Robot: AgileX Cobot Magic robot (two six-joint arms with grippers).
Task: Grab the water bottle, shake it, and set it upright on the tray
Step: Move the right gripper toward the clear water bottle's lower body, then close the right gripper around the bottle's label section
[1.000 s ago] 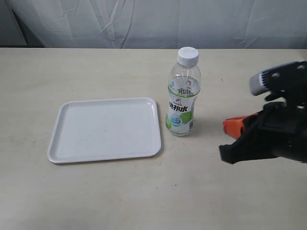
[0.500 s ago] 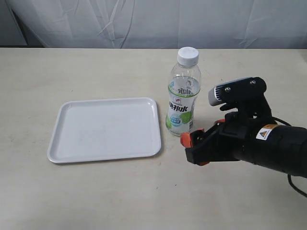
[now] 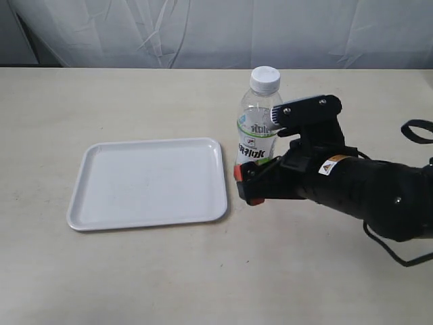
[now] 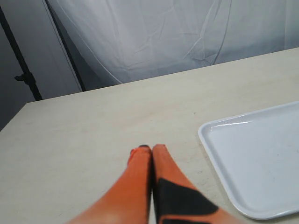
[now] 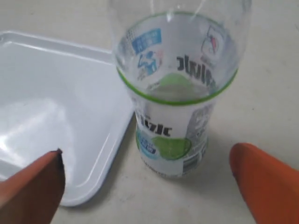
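The water bottle [image 5: 174, 100] is upright and centred in front of the open orange fingers. My right gripper should keep going forward and close once the fingers are on either side of the label [image 3: 255, 142].
The water bottle [image 3: 260, 118], clear with a white cap and a white-and-green label, stands upright on the table just right of the tray [image 3: 149, 183]. The flat white tray holds nothing. My right gripper [image 3: 247, 186] is open at the bottle's lower part, which its black body partly hides. In the right wrist view the bottle [image 5: 175, 107] stands just beyond the wide gap between the orange fingers [image 5: 266, 182], and neither finger touches it. There the gripper [image 5: 147, 182] has the tray [image 5: 56, 98] beside one finger. My left gripper [image 4: 150, 150] is shut and empty over bare table near the tray's corner [image 4: 257, 154].
A white cloth backdrop hangs behind the table's far edge. A black stand [image 4: 23, 74] is off the table beside the cloth. A black cable [image 3: 414, 128] loops off the right arm. The left gripper is outside the exterior view.
My right arm has moved left from the table's right side up to the bottle, with its open fingers now at the bottle's base. The bottle and tray have not moved.
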